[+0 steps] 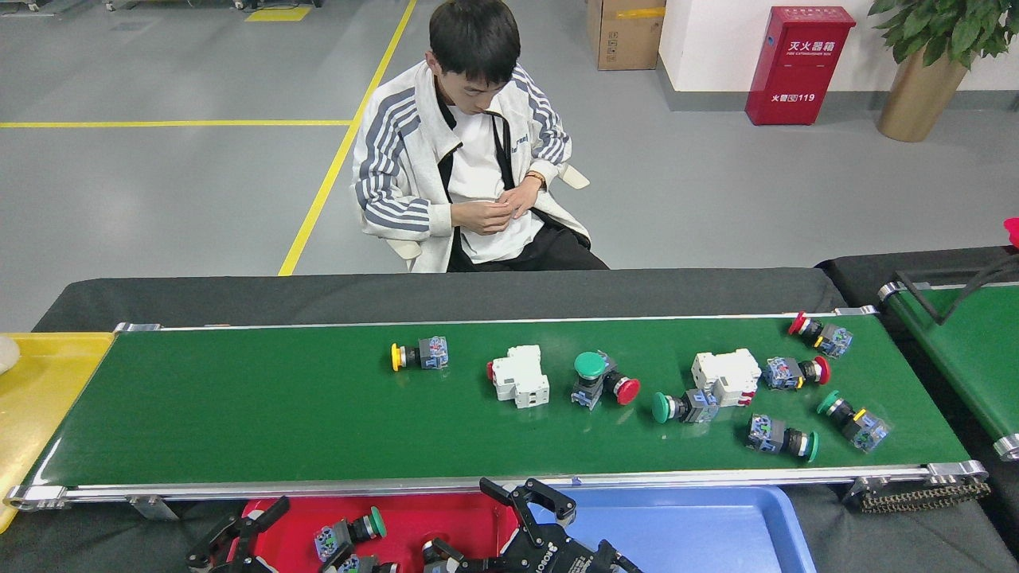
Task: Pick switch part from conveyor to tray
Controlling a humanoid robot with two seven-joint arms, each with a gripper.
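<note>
The green-and-red pair (604, 378) should ride into the yellow tray (46, 401) while I go for the second white part, because the tray is right up against the conveyor's end.
The conveyor (239, 414) runs across the middle of the view and carries several switch parts. Among them are a yellow-capped one (418, 355), a white block (521, 376) and a green-and-red pair (601, 380), with more toward the right end. A red tray (446, 513) and a blue tray (700, 525) sit below the near rail. My left gripper (239, 532) stands open at the red tray's left end, with nothing between its fingers. My right gripper (525, 497) is open over the seam between the two trays. A green-capped switch part (348, 532) lies in the red tray.
A seated person (470, 159) faces the belt from the far side, hands at the chest. A yellow tray (40, 398) adjoins the belt's left end. A second green belt (971, 350) stands at the right. A chain drive (915, 497) hangs at the near right corner.
</note>
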